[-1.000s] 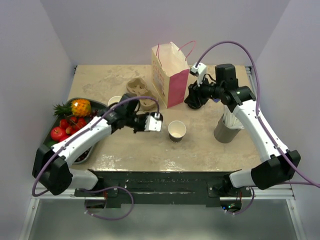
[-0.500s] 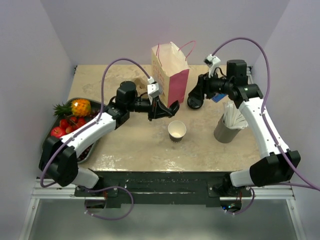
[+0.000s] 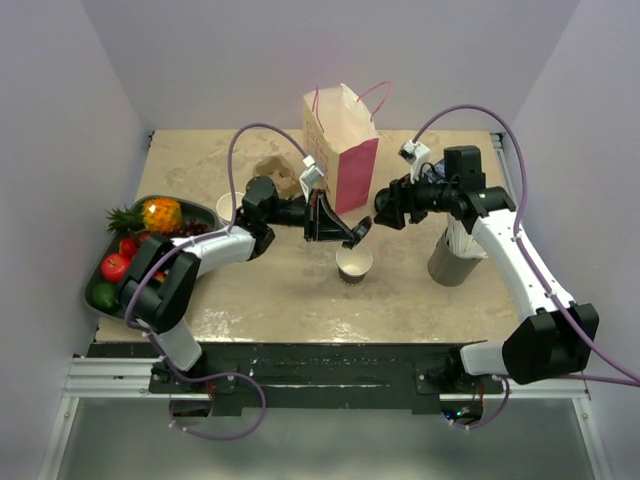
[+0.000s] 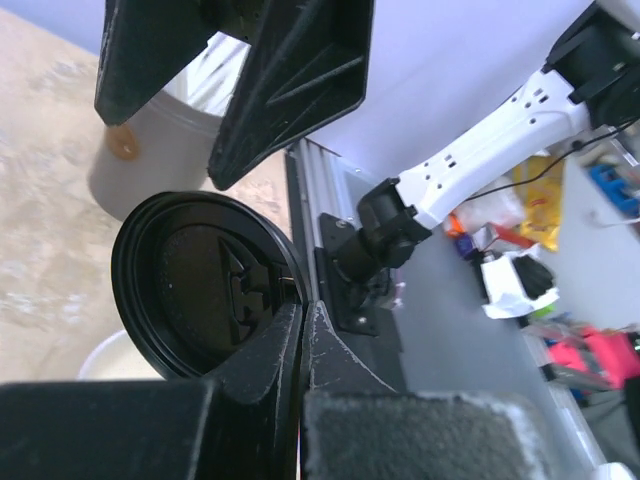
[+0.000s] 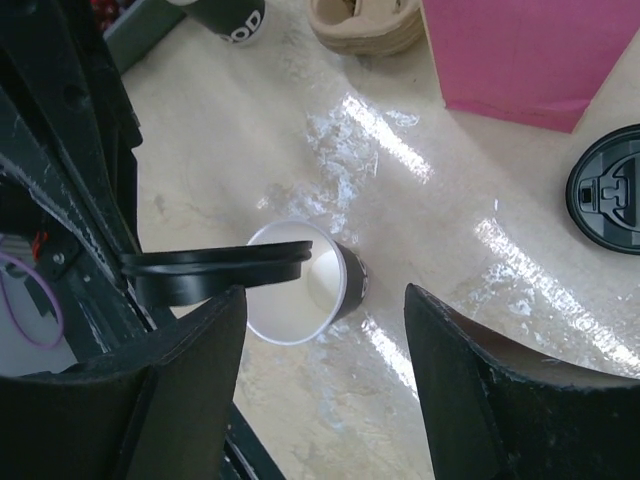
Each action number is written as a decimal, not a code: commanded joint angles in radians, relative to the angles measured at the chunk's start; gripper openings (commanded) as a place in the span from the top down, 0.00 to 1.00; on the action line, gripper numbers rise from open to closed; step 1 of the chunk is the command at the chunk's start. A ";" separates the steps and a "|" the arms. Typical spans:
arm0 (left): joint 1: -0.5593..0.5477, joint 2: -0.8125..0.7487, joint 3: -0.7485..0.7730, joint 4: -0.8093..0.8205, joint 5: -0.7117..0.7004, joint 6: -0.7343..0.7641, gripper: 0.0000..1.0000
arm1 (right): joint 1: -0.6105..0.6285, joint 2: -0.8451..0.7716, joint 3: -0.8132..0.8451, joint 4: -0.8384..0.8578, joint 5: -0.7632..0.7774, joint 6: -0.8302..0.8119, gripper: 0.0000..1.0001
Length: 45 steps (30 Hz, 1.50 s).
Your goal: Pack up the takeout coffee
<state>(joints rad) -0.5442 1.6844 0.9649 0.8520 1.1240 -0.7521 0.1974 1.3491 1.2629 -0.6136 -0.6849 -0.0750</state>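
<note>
My right gripper is opening near the black lid point(image 4: 225, 290) to take it, so my left gripper should keep holding the lid until the right gripper has hold of it.
A lidless paper cup point(image 3: 354, 262) with a dark wall and white inside stands mid-table; it also shows in the right wrist view point(image 5: 300, 285). No cup with a lid on shows in any view. My left gripper point(image 3: 345, 232) is shut on the rim of a round black lid point(image 3: 361, 229), held tilted just above the cup's far-left rim. The left wrist view shows the fingers point(image 4: 302, 315) pinching that lid point(image 4: 200, 285). The right wrist view shows it edge-on point(image 5: 220, 275). My right gripper point(image 3: 385, 212) is open and empty, above and to the right of the cup.
A pink-and-white paper bag point(image 3: 342, 150) stands at the back. A cardboard cup carrier point(image 3: 280, 185) and another cup point(image 3: 228, 203) lie to its left. A fruit tray point(image 3: 92, 283) is at the left. A grey straw holder point(image 3: 455, 255) is at the right. A loose black lid point(image 5: 610, 200) lies by the bag.
My left arm has swung right with the lid, from left of the cup to above its rim. My right gripper has come slightly down towards the cup.
</note>
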 commanded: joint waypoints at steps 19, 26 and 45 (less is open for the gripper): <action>-0.010 0.092 -0.058 0.078 0.040 -0.092 0.97 | 0.030 -0.111 -0.266 0.143 -0.079 -0.056 0.28; -0.011 0.104 -0.072 0.039 0.040 -0.056 0.96 | 0.036 -0.097 -0.298 0.198 -0.068 -0.016 0.28; 0.021 0.166 -0.084 0.200 0.003 -0.216 0.95 | 0.053 -0.056 -0.284 0.173 0.001 -0.005 0.29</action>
<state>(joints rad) -0.5346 1.8332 0.8879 0.9279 1.1431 -0.8944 0.2459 1.3006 0.9627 -0.4297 -0.7197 -0.0708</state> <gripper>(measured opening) 0.057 0.709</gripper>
